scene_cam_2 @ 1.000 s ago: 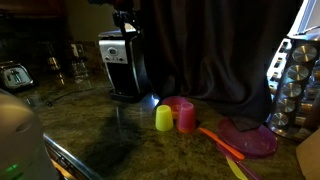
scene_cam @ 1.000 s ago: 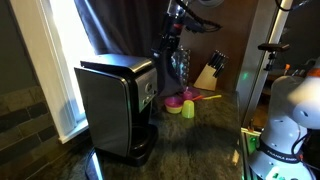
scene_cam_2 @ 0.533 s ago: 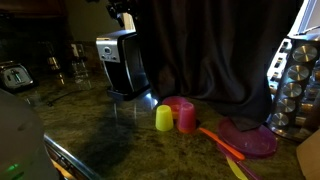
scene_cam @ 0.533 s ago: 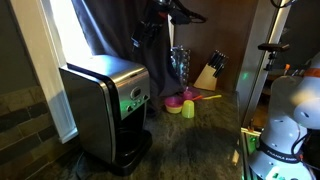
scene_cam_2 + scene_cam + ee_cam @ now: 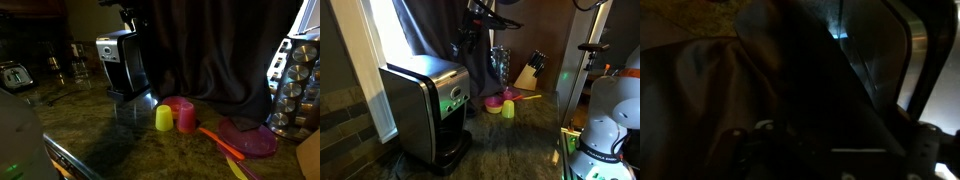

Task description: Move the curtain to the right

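Note:
The robot's gripper is crowded by the coffee maker's top (image 5: 424, 67) at the curtain's folds, so it should rise clear and go to the curtain's window-side edge (image 5: 399, 14) higher up.
The curtain (image 5: 425, 28) is a tall dark drape with long folds behind the counter. It also fills the back of an exterior view (image 5: 215, 50). My gripper (image 5: 460, 45) is up against the curtain above the coffee maker, near the fabric's window-side edge, and also shows in an exterior view (image 5: 128, 20). The wrist view is very dark. It shows curtain folds (image 5: 710, 85) close up and the coffee maker's steel edge. The jaws are lost in shadow, so I cannot tell if they hold fabric.
A steel coffee maker (image 5: 420, 105) (image 5: 120, 65) stands under the gripper beside the bright window (image 5: 375, 50). Yellow (image 5: 164, 118) and red (image 5: 185, 115) cups, a purple plate (image 5: 250, 138), a spice rack (image 5: 298, 85), a knife block (image 5: 532, 72) and a toaster (image 5: 12, 75) stand on the counter.
The gripper has moved along the curtain toward the window. The coffee maker shifted and turned toward the window between one second and half a second ago, then stayed put.

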Robot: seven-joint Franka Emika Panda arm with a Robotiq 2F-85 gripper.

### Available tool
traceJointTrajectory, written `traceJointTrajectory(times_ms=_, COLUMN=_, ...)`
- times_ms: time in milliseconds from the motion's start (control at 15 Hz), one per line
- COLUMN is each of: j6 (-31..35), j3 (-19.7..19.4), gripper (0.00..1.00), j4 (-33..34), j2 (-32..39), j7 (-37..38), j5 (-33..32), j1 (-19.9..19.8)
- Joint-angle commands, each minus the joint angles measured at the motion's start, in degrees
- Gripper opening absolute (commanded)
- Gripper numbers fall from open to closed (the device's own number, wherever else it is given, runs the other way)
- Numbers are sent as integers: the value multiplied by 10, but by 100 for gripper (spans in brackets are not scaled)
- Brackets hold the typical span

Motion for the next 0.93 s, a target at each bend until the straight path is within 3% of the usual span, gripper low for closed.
traceJointTrajectory(times_ms=0, j6=16, j3=-3, gripper=100, j4=-7, j2=-20, j7=-27, j5=23, j1=29)
traceJointTrajectory(times_ms=400, j6=109, j3=52, gripper=100, j4=25, j2=-17, j7=-44, j5=-39, j1=58)
traceJointTrajectory(times_ms=667, j6=207, j3=100, gripper=100, j4=49, j2=-4, j7=-12, j5=-139, j1=32)
traceJointTrajectory(times_ms=733, j6=175, j3=80, gripper=100, j4=39, j2=-14, j7=-31, j5=-96, j1=52)
traceJointTrajectory(times_ms=867, j6=195, j3=90, gripper=100, j4=45, j2=-10, j7=-25, j5=-120, j1=45)
